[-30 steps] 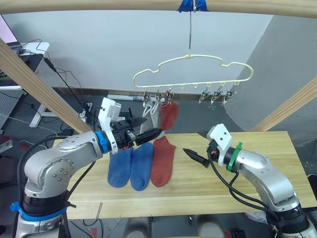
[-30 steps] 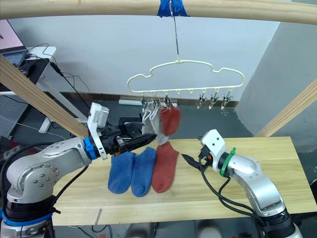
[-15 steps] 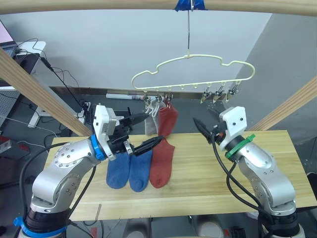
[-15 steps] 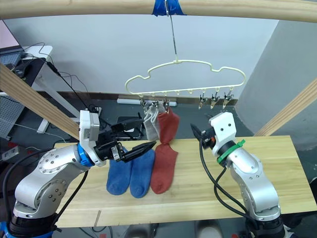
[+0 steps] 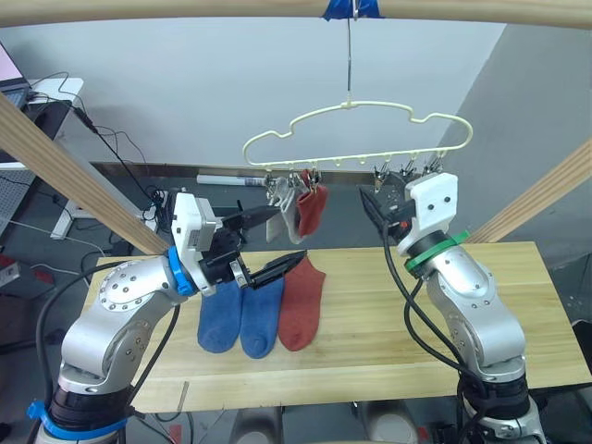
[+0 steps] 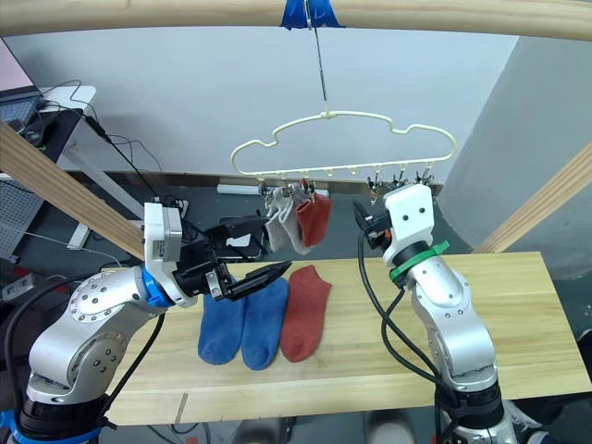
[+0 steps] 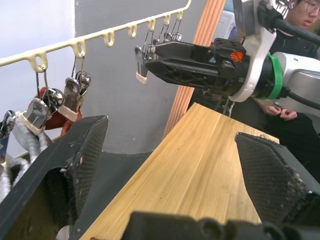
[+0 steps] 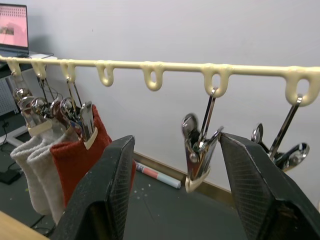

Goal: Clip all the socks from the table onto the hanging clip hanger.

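Note:
The metal clip (image 8: 198, 150) is hanging from a thin wire through the hanger's ring (image 8: 212, 95). It will tip up and stay hooked when I turn it.
The cream clip hanger (image 5: 356, 134) hangs by its long hook from the top pole. Two light grey socks (image 5: 285, 211) and one rust-red sock (image 5: 313, 208) are clipped at its left end. On the table (image 5: 518, 305) lie two blue socks (image 5: 222, 319) (image 5: 262, 314) and a rust-red sock (image 5: 299, 307), side by side. My left gripper (image 5: 277, 242) is open and empty, above the blue socks and just below the hung ones. My right gripper (image 5: 368, 200) is raised to the free clips (image 5: 407, 171). It is open, with one metal clip (image 8: 199, 150) hanging just ahead, between its fingers (image 8: 112, 185).
Slanted wooden frame poles stand at the left (image 5: 65, 166) and right (image 5: 546, 199). A horizontal pole (image 5: 185, 7) carries the hook. Cables and a desk (image 5: 55, 88) lie behind at the left. A person (image 7: 300, 15) sits beyond the table's right end.
My right gripper has risen from above the table to the hanger's free clips. My left gripper has risen and drawn slightly back. The hung socks swing a little.

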Action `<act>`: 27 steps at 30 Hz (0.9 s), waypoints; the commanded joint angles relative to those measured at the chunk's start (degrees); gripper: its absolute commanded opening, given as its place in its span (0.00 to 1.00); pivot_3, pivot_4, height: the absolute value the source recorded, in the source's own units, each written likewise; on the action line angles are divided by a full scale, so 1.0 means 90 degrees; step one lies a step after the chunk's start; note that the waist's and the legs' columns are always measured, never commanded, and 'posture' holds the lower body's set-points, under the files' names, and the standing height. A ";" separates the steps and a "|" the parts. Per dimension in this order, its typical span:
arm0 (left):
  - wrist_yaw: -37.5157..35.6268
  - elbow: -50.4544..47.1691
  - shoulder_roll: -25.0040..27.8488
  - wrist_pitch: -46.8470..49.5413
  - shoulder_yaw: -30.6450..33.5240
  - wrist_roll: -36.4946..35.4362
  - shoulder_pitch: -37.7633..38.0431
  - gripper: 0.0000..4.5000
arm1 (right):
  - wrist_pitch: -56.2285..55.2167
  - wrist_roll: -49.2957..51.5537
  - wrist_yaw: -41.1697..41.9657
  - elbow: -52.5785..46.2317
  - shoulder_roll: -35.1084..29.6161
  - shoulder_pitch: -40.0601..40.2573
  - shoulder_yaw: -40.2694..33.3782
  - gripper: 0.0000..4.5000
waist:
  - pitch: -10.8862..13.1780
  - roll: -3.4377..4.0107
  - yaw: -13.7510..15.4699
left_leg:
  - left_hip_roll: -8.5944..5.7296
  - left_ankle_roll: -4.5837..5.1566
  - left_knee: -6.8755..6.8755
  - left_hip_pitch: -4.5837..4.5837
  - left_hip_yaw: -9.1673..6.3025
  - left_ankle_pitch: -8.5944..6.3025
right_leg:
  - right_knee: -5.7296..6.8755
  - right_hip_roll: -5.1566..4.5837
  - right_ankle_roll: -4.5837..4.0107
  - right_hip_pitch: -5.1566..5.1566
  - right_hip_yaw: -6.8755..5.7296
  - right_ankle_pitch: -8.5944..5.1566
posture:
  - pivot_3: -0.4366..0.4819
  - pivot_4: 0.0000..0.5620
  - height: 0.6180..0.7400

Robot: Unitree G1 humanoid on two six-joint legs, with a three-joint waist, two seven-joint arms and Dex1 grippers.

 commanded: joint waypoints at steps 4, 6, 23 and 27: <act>0.0099 -0.0291 -0.0029 -0.0056 0.0036 0.0009 0.0000 1.00 | -0.0230 0.0052 0.0031 0.0084 0.0176 -0.0198 0.0022 0.62 | 0.0000 0.0000 0.0003 | 0.0000 0.0000 0.0000 0.0000 -0.0001 0.0000 | 0.0002 0.0000 0.0000 -0.0001 -0.0001 0.0000 | 0.37 0.51 1.00; 0.0123 -0.0301 -0.0030 -0.0052 0.0031 0.0004 0.0002 1.00 | -0.0219 0.0093 0.0029 0.0128 0.0247 -0.0229 0.0002 0.62 | 0.0000 0.0000 0.0004 | 0.0000 0.0000 0.0001 0.0000 0.0000 0.0001 | 0.0002 0.0000 0.0000 0.0000 0.0000 0.0000 | 0.37 0.51 1.00; 0.0154 -0.0218 -0.0094 -0.0080 -0.0078 0.0113 -0.0054 1.00 | -0.0119 0.0198 -0.0100 0.0205 0.0564 -0.0378 -0.0187 0.25 | 0.0000 0.0000 0.0001 | 0.0000 -0.0001 0.0002 0.0000 0.0000 0.0002 | 0.0011 0.0000 0.0000 -0.0006 0.0001 0.0000 | 0.36 0.52 1.00; 0.0163 -0.0244 -0.0114 -0.0080 -0.0117 0.0143 -0.0004 1.00 | -0.0048 0.0258 -0.0115 0.0226 0.0600 -0.0414 -0.0272 0.01 | 0.0000 0.0000 0.0000 | 0.0000 -0.0001 0.0002 0.0000 0.0001 0.0002 | 0.0011 0.0000 0.0000 -0.0006 0.0001 0.0000 | 0.36 0.53 1.00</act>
